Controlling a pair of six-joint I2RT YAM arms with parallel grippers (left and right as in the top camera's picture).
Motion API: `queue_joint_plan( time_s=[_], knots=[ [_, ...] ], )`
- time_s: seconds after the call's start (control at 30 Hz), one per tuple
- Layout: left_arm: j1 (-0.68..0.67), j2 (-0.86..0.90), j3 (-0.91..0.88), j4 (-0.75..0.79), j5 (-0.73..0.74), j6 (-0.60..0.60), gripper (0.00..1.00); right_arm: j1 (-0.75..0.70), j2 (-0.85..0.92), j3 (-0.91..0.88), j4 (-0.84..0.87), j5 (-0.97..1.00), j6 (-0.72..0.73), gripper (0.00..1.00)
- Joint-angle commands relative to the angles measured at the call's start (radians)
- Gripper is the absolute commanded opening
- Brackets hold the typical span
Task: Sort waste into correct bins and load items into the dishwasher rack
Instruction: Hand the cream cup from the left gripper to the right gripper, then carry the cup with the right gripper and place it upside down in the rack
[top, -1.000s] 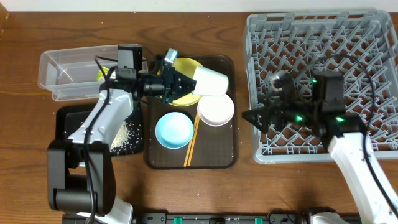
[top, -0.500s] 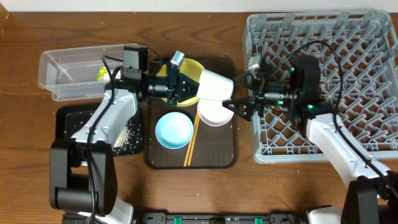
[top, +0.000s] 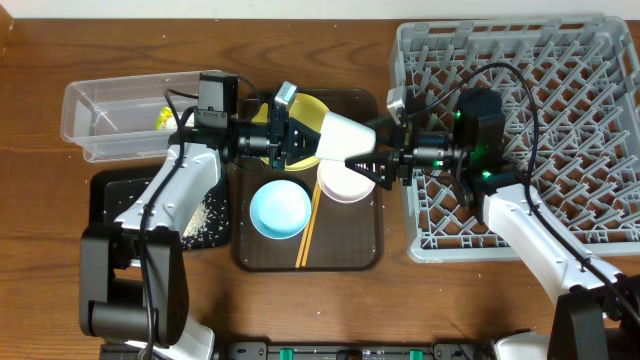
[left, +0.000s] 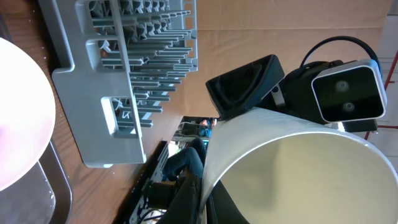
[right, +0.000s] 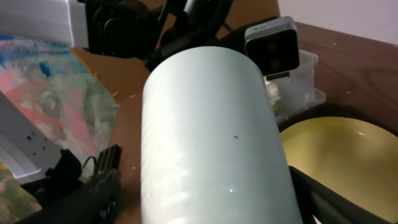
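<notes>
My left gripper has hold of the small white cup's rim and the rack is on my right arm's side, so next my right gripper grips the cup's closed end before my left gripper lets go.
My left gripper is shut on the rim of the small white cup and holds it on its side above the brown tray; the wrist view shows a finger on each side of the rim. My right gripper is open, with its fingers on either side of the cup's closed end. The yellow plate, light blue bowl, white bowl and chopsticks lie on the tray. The grey dishwasher rack stands to the right.
The dark brown serving tray is in the middle. The clear tub at the back left holds a yellow-green wrapper. The black tray in front of it holds rice scraps.
My right arm has swung left from over the rack to the cup, and its fingers now flank the cup's end. My left gripper moved the cup slightly right.
</notes>
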Motion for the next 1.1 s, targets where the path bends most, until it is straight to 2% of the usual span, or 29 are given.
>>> queue_joint_plan(
  time_s=[0.0, 0.07, 0.2, 0.33, 0.37, 0.47, 0.53, 0.67, 0.9, 0.97, 1.07],
  knots=[
    [-0.003, -0.004, 0.006, 0.002, 0.014, -0.005, 0.06, 0.011, -0.001, 0.006, 0.001, 0.017, 0.016, 0.72],
    [-0.002, -0.004, 0.006, 0.002, 0.014, -0.005, 0.06, 0.011, -0.001, 0.006, 0.003, 0.023, 0.016, 0.67],
    [-0.002, -0.004, 0.006, 0.002, 0.013, -0.005, 0.06, 0.011, -0.001, 0.006, 0.003, 0.022, 0.016, 0.65],
    [-0.002, -0.004, 0.006, 0.002, 0.010, -0.005, 0.07, 0.011, -0.001, 0.006, 0.003, 0.022, 0.016, 0.58],
    [-0.002, -0.004, 0.006, 0.002, 0.010, -0.004, 0.09, 0.011, -0.001, 0.006, 0.003, 0.022, 0.016, 0.57],
    [-0.002, -0.004, 0.006, 0.002, -0.009, 0.016, 0.21, 0.011, -0.001, 0.006, 0.000, 0.022, 0.016, 0.43],
    [0.003, -0.004, 0.006, 0.002, -0.016, 0.034, 0.27, 0.011, -0.001, 0.006, -0.007, 0.022, 0.017, 0.37],
    [0.039, -0.004, 0.006, 0.000, -0.026, 0.043, 0.34, 0.001, -0.001, 0.006, -0.046, 0.028, 0.016, 0.33],
    [0.136, -0.016, 0.006, -0.124, -0.199, 0.178, 0.37, -0.078, -0.002, 0.006, -0.084, 0.105, 0.063, 0.11],
    [0.154, -0.029, 0.006, -0.174, -0.262, 0.237, 0.38, -0.107, -0.003, 0.009, -0.084, 0.145, 0.086, 0.01],
    [0.167, -0.062, 0.006, -0.245, -0.377, 0.311, 0.40, -0.137, -0.017, 0.024, -0.104, 0.191, 0.089, 0.01]
  ],
)
